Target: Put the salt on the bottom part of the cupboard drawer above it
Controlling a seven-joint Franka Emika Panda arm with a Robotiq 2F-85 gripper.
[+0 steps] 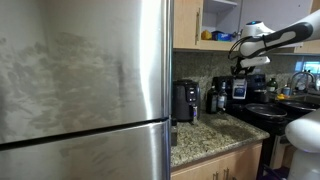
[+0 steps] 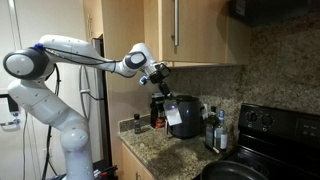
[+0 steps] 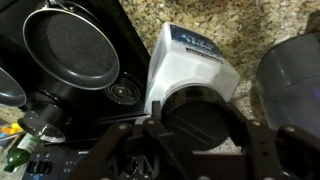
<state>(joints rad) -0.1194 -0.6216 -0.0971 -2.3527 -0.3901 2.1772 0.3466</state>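
Observation:
The salt is hanging lower than the cupboard's bottom edge [image 2: 180, 65], so my gripper needs to move back from the cupboard and raise the salt to the open shelf's height [image 1: 216, 40].
The salt [image 3: 190, 60] is a cylinder with a white body, a dark blue label and a dark round end. In the wrist view it sits between my gripper's [image 3: 200, 125] two fingers, which are shut on it. In an exterior view the gripper [image 1: 243, 68] holds the salt [image 1: 238, 88] above the granite counter, below the cupboard [image 1: 222, 20], whose white inside shows. In an exterior view the gripper [image 2: 160, 75] hangs under the wooden cupboard [image 2: 195, 30]; the salt is plain to see there, in front of the black appliance.
A yellow object [image 1: 207, 36] lies on the cupboard's lower shelf. A black appliance [image 2: 181, 115] and dark bottles [image 2: 211, 126] stand on the counter below. The stove with a black pan [image 3: 70, 45] is beside them. The big steel fridge [image 1: 85, 90] fills the near side.

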